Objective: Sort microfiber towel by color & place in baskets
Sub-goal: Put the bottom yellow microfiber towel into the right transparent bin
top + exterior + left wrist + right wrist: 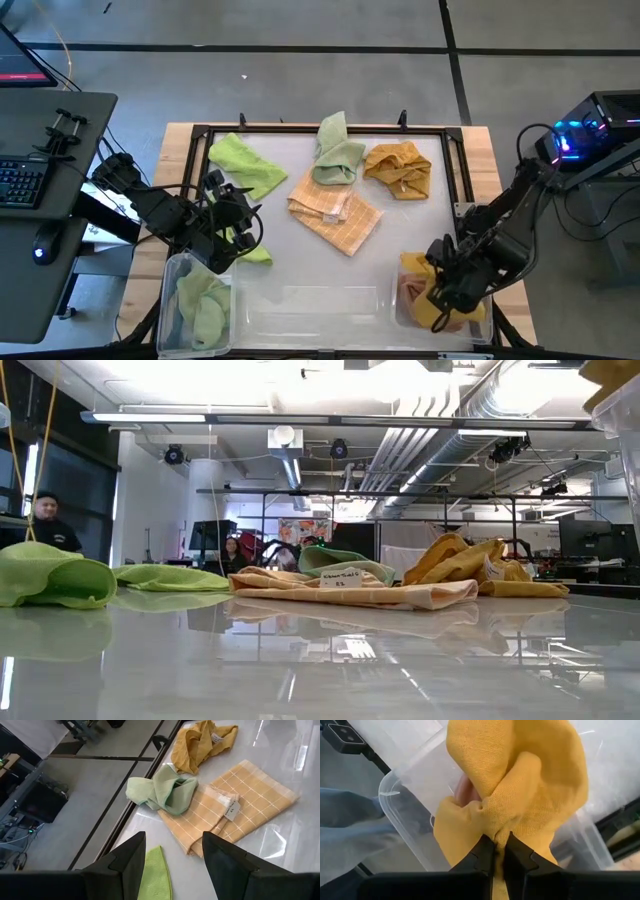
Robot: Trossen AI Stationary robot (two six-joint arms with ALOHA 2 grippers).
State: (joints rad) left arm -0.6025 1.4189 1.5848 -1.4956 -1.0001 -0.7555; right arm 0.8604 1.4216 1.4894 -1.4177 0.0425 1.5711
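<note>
My right gripper is lowering the mustard-yellow towel (pixel 425 311), which hangs over the basket with the pinkish towel (pixel 411 287). It should keep going down until the mustard-yellow towel's folds are inside the basket's sides, then let go.
My right gripper (pixel 442 292) is shut on a mustard-yellow towel (pixel 520 780) and hangs over the right-hand basket (pixel 390 795), where a pinkish towel (pixel 408 290) lies. My left gripper (pixel 172 870) stands open above the table's near left, with nothing between its fingers and a lime-green towel (pixel 156 875) lying below it. The left basket (pixel 172 268) holds a green towel (pixel 203 310). On the table lie a second lime-green towel (pixel 245 165), a pale green one (pixel 338 155), an orange checked one (pixel 335 212) and another mustard-yellow one (pixel 400 168). My right gripper pinches a bunched fold of the yellow towel (pixel 496 831) between its two fingers, which come from above and point down. Several layers are gathered at the fingertips. The towel hangs slack below them into the basket's mouth; whether its lower end rests inside, I cannot tell.
Only bare, glossy table (pixel 315 310) lies between the two baskets along the near edge. The black frame (pixel 300 130) borders the white work surface. A desk with a keyboard (pixel 20 185) stands left of the table. People show in the room beyond.
</note>
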